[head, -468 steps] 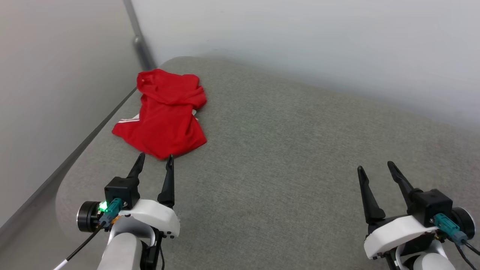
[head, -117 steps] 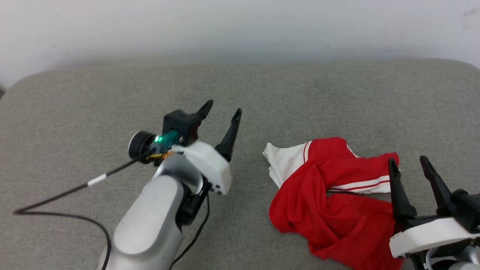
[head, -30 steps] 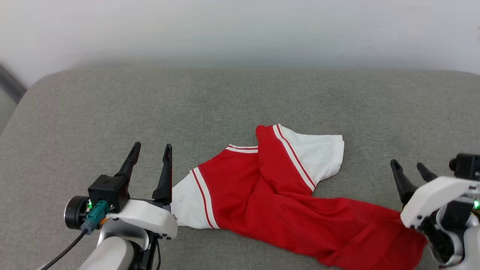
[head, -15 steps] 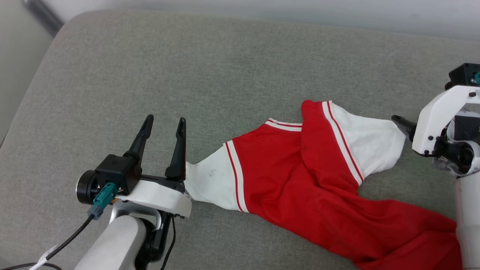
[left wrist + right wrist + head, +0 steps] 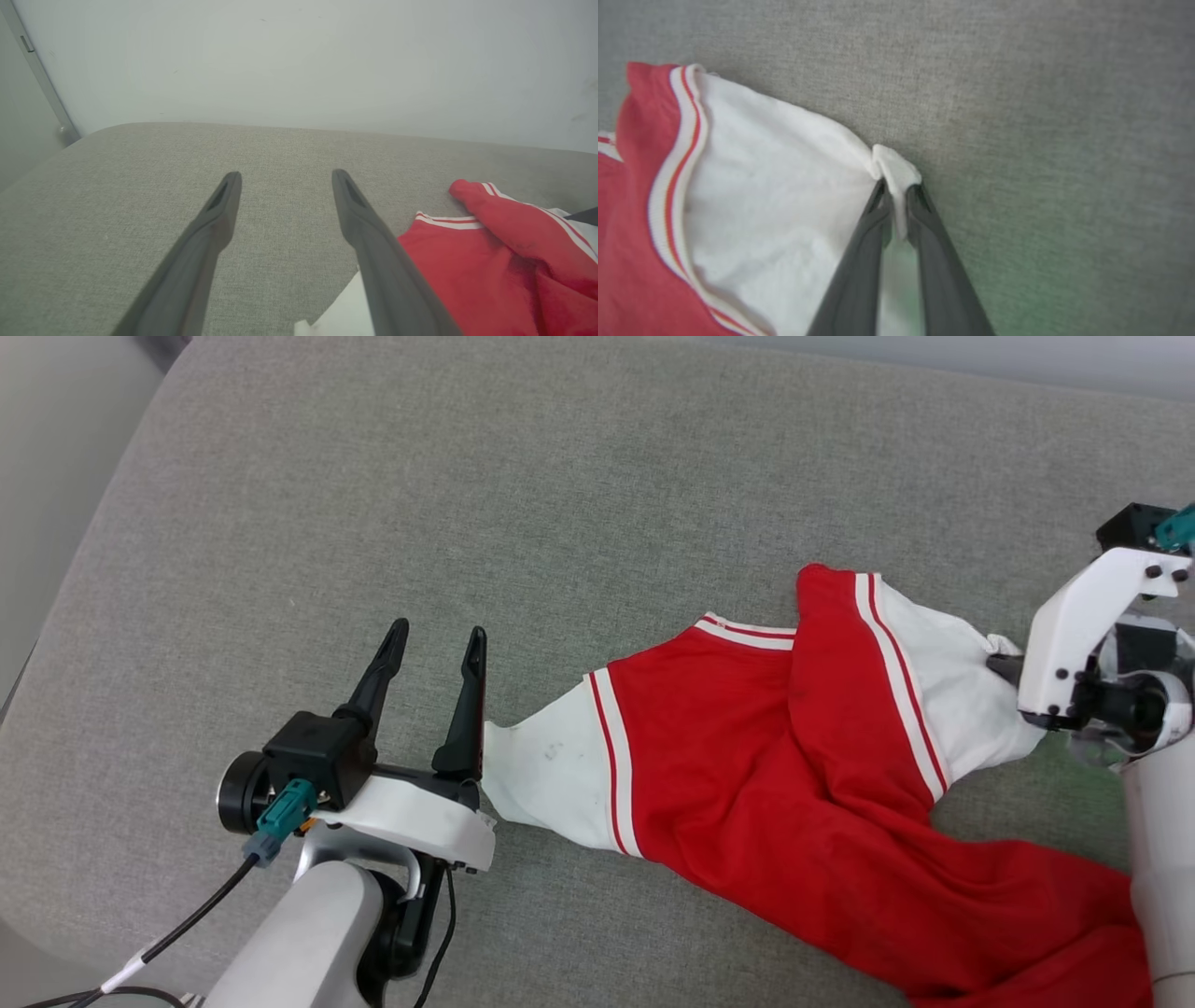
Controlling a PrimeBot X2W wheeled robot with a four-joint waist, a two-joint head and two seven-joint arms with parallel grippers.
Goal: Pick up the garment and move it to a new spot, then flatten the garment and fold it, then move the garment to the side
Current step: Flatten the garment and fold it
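Observation:
The red fold (image 5: 835,678) has the garment's striped trim (image 5: 751,633) running under it, so I expect it to spread open and show more trim when I pull the garment's white corners apart.
The garment (image 5: 747,775) lies crumpled and stretched across the grey cushion, red with white sleeves at two corners and striped trim. My right gripper (image 5: 1001,665) is at its far right corner. In the right wrist view that gripper (image 5: 898,186) is shut on a small fold of the white corner of the garment (image 5: 775,186), low against the cushion. My left gripper (image 5: 440,631) stands open, its right finger next to the garment's white left corner. The left wrist view has the open left gripper (image 5: 286,176) with the garment (image 5: 467,261) to its right.
The grey upholstered cushion (image 5: 560,476) carries everything, with bare fabric behind and left of the garment. Its rounded left edge drops off at the upper left (image 5: 140,420). A pale wall (image 5: 299,60) rises behind it. A black cable (image 5: 187,924) hangs from my left wrist.
My right gripper came in from the right to the garment's white corner and closed on it. The head camera tilted down and shifted. The left gripper stayed open beside the left corner.

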